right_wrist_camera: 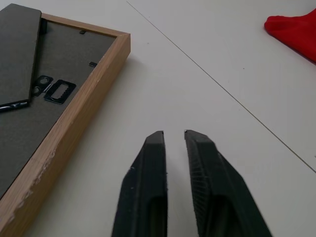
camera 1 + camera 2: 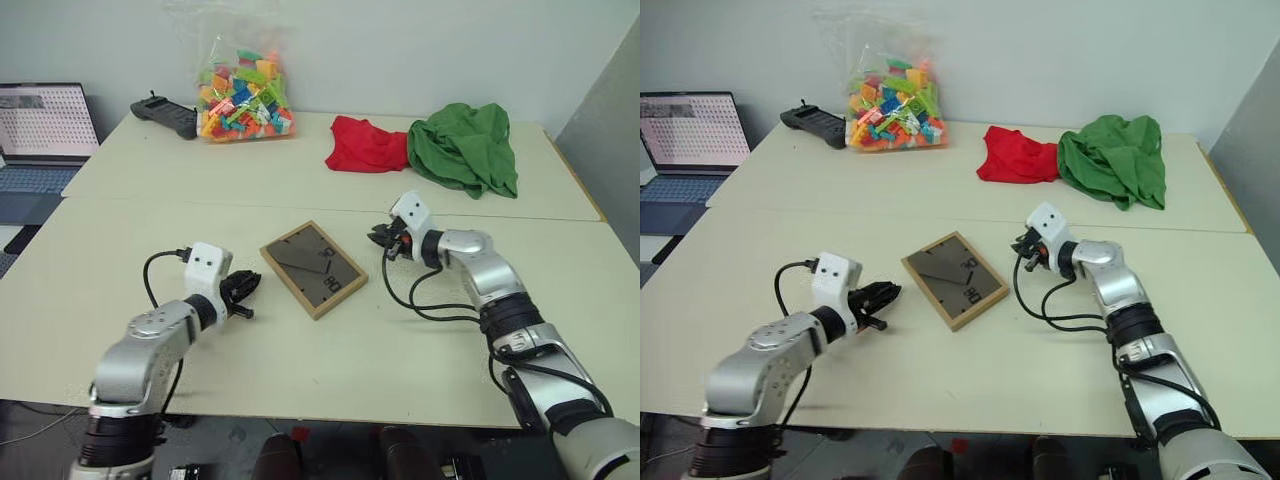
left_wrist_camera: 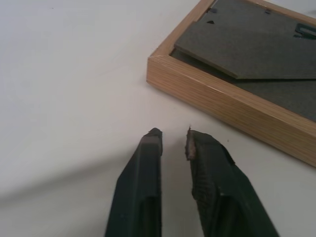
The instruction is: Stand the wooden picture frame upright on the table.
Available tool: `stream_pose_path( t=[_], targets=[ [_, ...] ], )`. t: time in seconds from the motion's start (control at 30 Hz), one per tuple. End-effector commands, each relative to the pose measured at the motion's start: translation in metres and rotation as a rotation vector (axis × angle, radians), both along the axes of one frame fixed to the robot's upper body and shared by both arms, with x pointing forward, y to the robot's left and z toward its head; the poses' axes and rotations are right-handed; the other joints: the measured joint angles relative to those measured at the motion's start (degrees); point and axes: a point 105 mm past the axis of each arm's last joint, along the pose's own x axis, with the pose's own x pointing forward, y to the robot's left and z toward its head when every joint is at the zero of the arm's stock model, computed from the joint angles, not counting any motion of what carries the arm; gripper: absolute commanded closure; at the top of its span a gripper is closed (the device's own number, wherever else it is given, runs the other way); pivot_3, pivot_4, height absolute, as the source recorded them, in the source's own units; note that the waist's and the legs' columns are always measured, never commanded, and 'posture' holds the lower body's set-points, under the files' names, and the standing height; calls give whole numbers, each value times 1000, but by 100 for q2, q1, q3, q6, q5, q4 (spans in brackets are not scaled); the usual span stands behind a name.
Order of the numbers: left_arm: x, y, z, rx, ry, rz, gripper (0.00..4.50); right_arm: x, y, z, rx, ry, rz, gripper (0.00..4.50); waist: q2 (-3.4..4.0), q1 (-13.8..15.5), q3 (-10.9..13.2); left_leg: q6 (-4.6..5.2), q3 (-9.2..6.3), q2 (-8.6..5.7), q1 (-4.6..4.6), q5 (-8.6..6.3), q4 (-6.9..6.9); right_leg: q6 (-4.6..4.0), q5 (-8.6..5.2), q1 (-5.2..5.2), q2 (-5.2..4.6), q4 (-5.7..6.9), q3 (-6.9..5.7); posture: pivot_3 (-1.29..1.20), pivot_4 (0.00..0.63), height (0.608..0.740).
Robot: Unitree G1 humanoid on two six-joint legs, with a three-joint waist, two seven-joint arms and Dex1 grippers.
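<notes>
With the frame's stand folded flat, my left gripper should open, turn and grip the frame's near long side before my right gripper lifts the stand.
The wooden picture frame lies flat in the middle of the table, dark back panel and folded stand facing up. My left gripper hovers low just left of the frame, partly open and empty. In the left wrist view its fingertips stop short of the frame's wooden corner. My right gripper sits just right of the frame's far corner, also slightly open and empty. In the right wrist view it points past the frame's edge without touching.
At the far side are a clear bag of coloured blocks, a black controller, a red cloth and a green cloth. A laptop stands beyond the left edge. A seam crosses the tabletop behind the frame.
</notes>
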Motion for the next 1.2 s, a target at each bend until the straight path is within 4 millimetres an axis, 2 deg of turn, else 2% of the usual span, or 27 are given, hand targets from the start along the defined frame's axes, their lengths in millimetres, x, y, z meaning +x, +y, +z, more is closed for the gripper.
stream_pose_path(
  t=[0.03, 0.2, 0.43, 0.6, 0.7, 0.9, 0.97, 1.07, 1.1, 1.13, 1.2],
  targets=[
    [9, -11, 8, 32, -59, 2, 4468, -4, 20, 6, -11, -47, 64, 4500, 0, -6, 0, 0, -1, 0, 0, 0, 0, 0, 0, 0, 0, 1, 0, 0, 150, 740],
    [16, -38, 10, 44, -61, -99, 4468, -30, 39, -3, -8, 30, 208, 4500, 0, 0, 0, -3, -4, -1, 0, 2, 0, 0, 0, 0, 0, 4, -4, 0, 150, 740],
    [11, -72, 17, 89, -57, -298, 4468, -61, 35, 4, -1, 75, 291, 4500, 1, 8, -2, -4, -11, -6, -1, 2, 0, 0, 0, 2, -4, 5, -10, 0, 150, 740],
    [0, -93, 12, 85, -18, -412, 4468, -80, 24, 3, -16, 111, 304, 4500, 2, 6, -2, -1, -15, -5, -1, 1, -3, 0, -1, 1, -1, 3, -10, 0, 150, 740],
    [-12, -108, 7, 77, 18, -501, 4468, -85, 13, 3, -20, 131, 274, 4500, 2, 6, -2, 7, -16, -6, 0, -3, -1, 0, -1, 2, 0, 5, -11, 0, 150, 740],
    [-21, -123, 5, 57, 41, -570, 4468, -91, -11, 2, -46, 159, 216, 4500, 3, 33, -3, 10, -19, -10, 0, -4, 0, 1, -1, 6, -3, 0, -11, 0, 150, 740],
    [-18, -118, 8, 59, 25, -561, 4468, -87, -24, 3, -67, 141, 171, 4500, 3, 28, -4, 11, -20, -11, 0, -5, 0, 1, -1, 8, -3, -3, -11, 0, 150, 740],
    [-7, -95, 19, 36, -12, -496, 4468, -81, -39, 6, -84, 128, 129, 4500, 3, 22, -4, 15, -19, -11, 1, -6, 0, 1, -1, 7, -2, -1, -11, 0, 150, 740],
    [-4, -79, 23, -4, 16, -461, 4468, -77, -43, 8, -92, 120, 121, 4500, 3, 17, -4, 16, -19, -11, 1, -7, 0, 1, -1, 7, -2, -1, -11, 0, 150, 740],
    [-4, -68, 29, -77, 50, -454, 4288, -72, -46, 8, -100, 109, 112, 4500, 2, 10, -4, 17, -20, -10, 1, -7, 0, 1, -1, 7, -2, -2, -11, 0, 150, 740],
    [-13, -57, 42, -264, 123, -487, 3952, -64, -49, 9, -111, 88, 104, 4500, 2, -26, -3, 18, -20, -9, 2, -7, 0, 1, -2, 6, 0, 1, -11, 0, 150, 740]
  ],
)
